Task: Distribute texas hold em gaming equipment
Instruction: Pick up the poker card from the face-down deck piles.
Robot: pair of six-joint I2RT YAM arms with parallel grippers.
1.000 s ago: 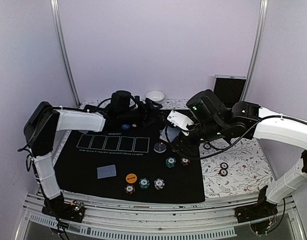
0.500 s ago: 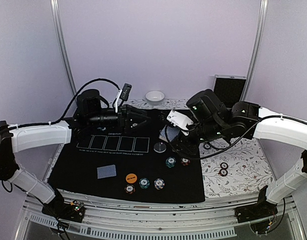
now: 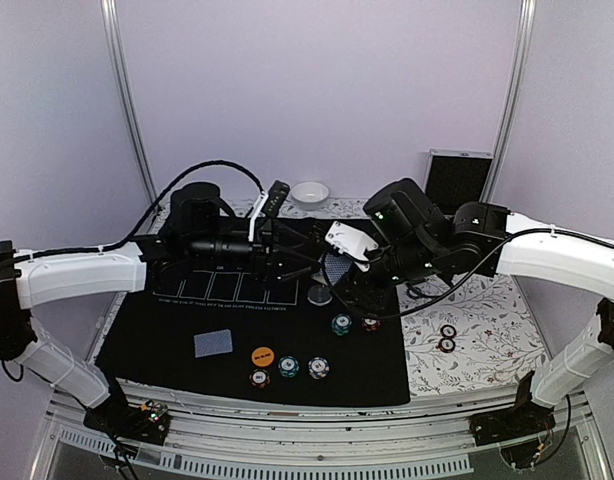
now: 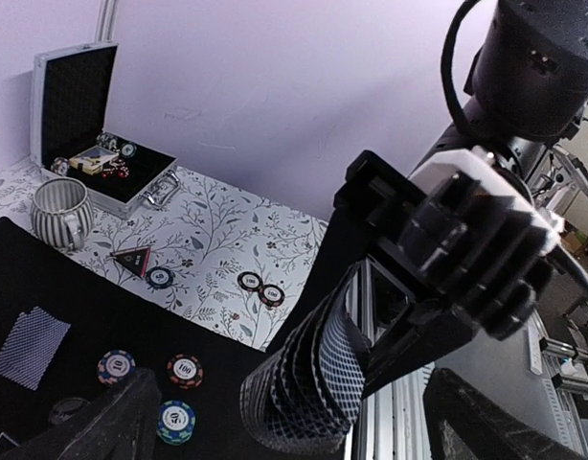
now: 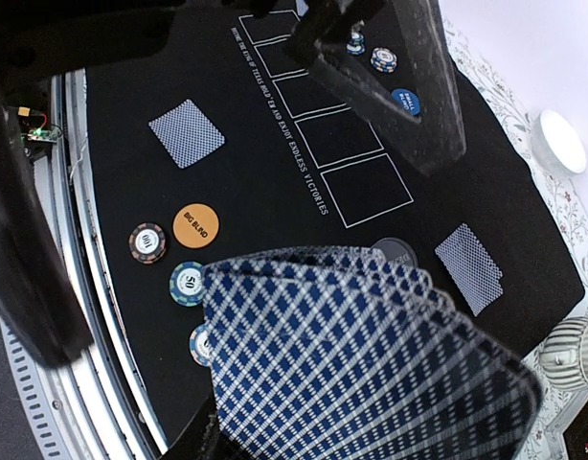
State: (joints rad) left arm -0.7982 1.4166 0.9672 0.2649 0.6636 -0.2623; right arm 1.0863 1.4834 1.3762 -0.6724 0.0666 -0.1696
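The fan's loose end (image 4: 296, 414) sticks out from my right gripper between the open left fingers. My left gripper should move in next until it closes on a card (image 4: 267, 391).
My right gripper (image 3: 347, 277) is shut on a fan of blue-backed playing cards (image 5: 361, 355), held above the black mat (image 3: 167, 330). My left gripper (image 3: 303, 262) is open, with its fingers (image 4: 112, 422) on either side of the fan (image 4: 308, 383) and not touching it. A single card lies on the mat at the front left (image 3: 213, 343) and a small stack of cards near the centre (image 5: 469, 268). An orange disc (image 3: 263, 355) and three chips (image 3: 289, 367) sit at the front. A green chip (image 3: 341, 324) and a red chip (image 3: 370, 323) lie under my right arm. A blue disc (image 5: 402, 101) lies at the back.
A white bowl (image 3: 309, 192) and an open chip case (image 3: 459, 178) stand at the back. A ribbed mug (image 4: 62, 213), a red triangular marker (image 4: 133, 259) and three chips (image 3: 447, 338) are on the floral cloth at the right. A grey disc (image 3: 320, 295) lies mid-mat.
My left arm has drawn away to the left from the back centre, then moved right, bringing its open gripper up to the card fan. My right gripper has shifted slightly left with the fan.
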